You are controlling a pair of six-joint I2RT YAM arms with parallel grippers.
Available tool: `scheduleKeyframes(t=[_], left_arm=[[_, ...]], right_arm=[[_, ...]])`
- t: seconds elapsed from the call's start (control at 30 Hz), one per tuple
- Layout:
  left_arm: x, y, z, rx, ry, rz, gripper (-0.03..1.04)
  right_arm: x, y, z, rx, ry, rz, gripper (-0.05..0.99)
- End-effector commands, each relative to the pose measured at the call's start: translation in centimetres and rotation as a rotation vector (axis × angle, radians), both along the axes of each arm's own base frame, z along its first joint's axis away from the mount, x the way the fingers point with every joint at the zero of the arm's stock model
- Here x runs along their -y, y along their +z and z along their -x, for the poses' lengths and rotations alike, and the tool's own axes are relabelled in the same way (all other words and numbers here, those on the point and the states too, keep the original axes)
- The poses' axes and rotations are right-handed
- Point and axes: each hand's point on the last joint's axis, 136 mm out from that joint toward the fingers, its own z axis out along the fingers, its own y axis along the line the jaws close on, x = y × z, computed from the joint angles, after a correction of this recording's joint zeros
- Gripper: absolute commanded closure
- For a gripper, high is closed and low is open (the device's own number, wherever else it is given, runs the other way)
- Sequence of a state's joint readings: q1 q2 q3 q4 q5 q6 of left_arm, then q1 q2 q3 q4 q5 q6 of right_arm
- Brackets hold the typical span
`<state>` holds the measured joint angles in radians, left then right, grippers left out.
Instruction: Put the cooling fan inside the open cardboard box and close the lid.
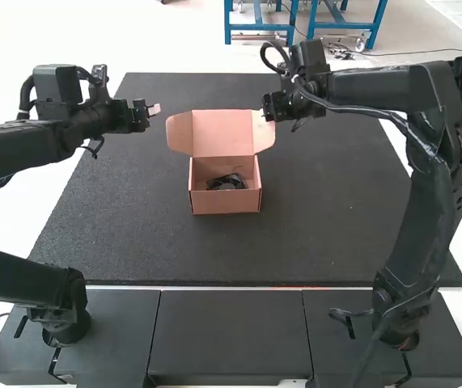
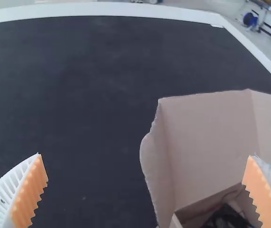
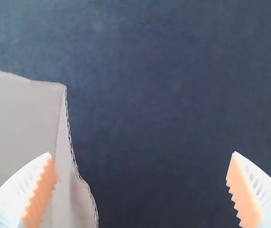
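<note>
I expect the whole lid [image 1: 222, 132] to swing forward when I pull its side flap, because the lid is joined to the box along its back edge [image 1: 223, 156].
A small cardboard box [image 1: 224, 194] stands on the black mat with its lid [image 1: 214, 133] raised upright at the back. The black cooling fan [image 1: 226, 183] lies inside it. My left gripper [image 1: 151, 109] hovers open just left of the lid's left flap; in the left wrist view the lid [image 2: 211, 142] rises between its white ribbed fingers [image 2: 23, 192], and a bit of the fan [image 2: 228, 219] shows below. My right gripper [image 1: 268, 111] is open beside the lid's right flap [image 3: 26, 147], one finger [image 3: 31, 192] close against the cardboard.
The black mat [image 1: 328, 210] covers most of the table, with open room on all sides of the box. A white table edge [image 1: 425, 162] runs along the right and back.
</note>
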<state>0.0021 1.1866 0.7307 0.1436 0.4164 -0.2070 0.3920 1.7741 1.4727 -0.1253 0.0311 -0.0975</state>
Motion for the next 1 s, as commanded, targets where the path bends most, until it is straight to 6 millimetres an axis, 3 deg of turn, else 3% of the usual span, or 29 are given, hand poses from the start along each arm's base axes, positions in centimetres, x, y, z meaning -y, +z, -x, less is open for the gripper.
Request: scheduleKeyframes(t=[0.0, 0.33, 0.4, 0.5, 0.6, 0.7, 0.97], left_arm=[[0.0, 0.1, -0.1, 0.004, -0.019, 0.014, 0.04], [0.1, -0.2, -0.3, 0.006, -0.032, 0.019, 0.04], [0.2, -0.1, -0.3, 0.009, -0.033, 0.019, 0.04], [0.3, -0.3, -0.4, 0.004, -0.036, 0.019, 0.04], [0.4, -0.3, -0.4, 0.004, -0.038, 0.019, 0.04], [0.4, -0.5, -0.4, 0.001, -0.038, 0.019, 0.04], [0.4, -0.6, -0.3, -0.004, -0.039, 0.020, 0.04]], right_arm=[[-0.7, -0.7, 0.8, -0.016, 0.018, 0.004, 0.12], [-0.5, -0.9, 0.7, -0.019, 0.013, 0.006, 0.18], [-0.4, -0.5, 0.5, -0.011, 0.012, 0.001, 0.25], [-0.5, -0.3, 0.5, -0.008, 0.014, -0.003, 0.28], [-0.5, -0.2, 0.6, -0.008, 0.018, -0.007, 0.40], [-0.8, -0.1, 0.7, -0.008, 0.025, -0.013, 0.40], [-1.2, 0.8, 1.0, -0.005, 0.023, -0.054, 0.67]])
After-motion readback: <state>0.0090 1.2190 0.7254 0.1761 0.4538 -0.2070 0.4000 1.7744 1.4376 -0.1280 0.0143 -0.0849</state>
